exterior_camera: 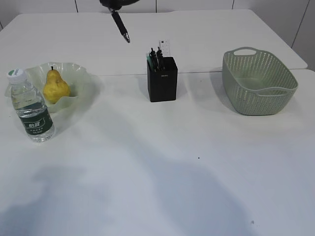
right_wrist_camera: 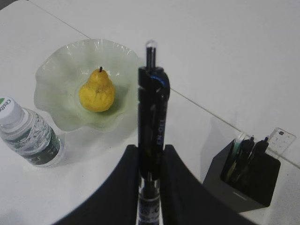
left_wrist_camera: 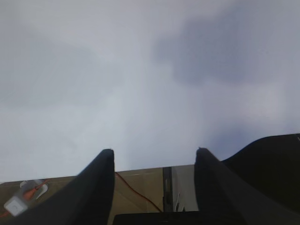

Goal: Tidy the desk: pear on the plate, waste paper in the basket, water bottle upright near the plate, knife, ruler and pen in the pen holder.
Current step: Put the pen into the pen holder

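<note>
My right gripper should swing the pen (exterior_camera: 121, 27) over the holder's opening (exterior_camera: 166, 63) and turn it upright before lowering it in, because the pen slants wide of the pen holder.
My right gripper (right_wrist_camera: 151, 147) is shut on a black pen (right_wrist_camera: 152, 112), which points out over the table; in the exterior view the pen (exterior_camera: 121, 25) hangs tip down from the gripper (exterior_camera: 114, 8) at the top edge, behind and left of the black pen holder (exterior_camera: 162, 81). The holder carries the clear ruler (exterior_camera: 164, 48) and several dark items; I cannot pick out the knife among them. A yellow pear (exterior_camera: 55, 87) lies on the pale green plate (exterior_camera: 81, 73). The water bottle (exterior_camera: 32, 107) stands upright beside the plate. My left gripper (left_wrist_camera: 154, 152) is open over bare table. The waste paper is out of view.
The sage green basket (exterior_camera: 258, 83) stands at the right, apart from the holder. A seam between two white tabletops (exterior_camera: 206, 73) runs behind the holder. The left wrist view shows the table's edge and floor with an orange cable (left_wrist_camera: 136, 190).
</note>
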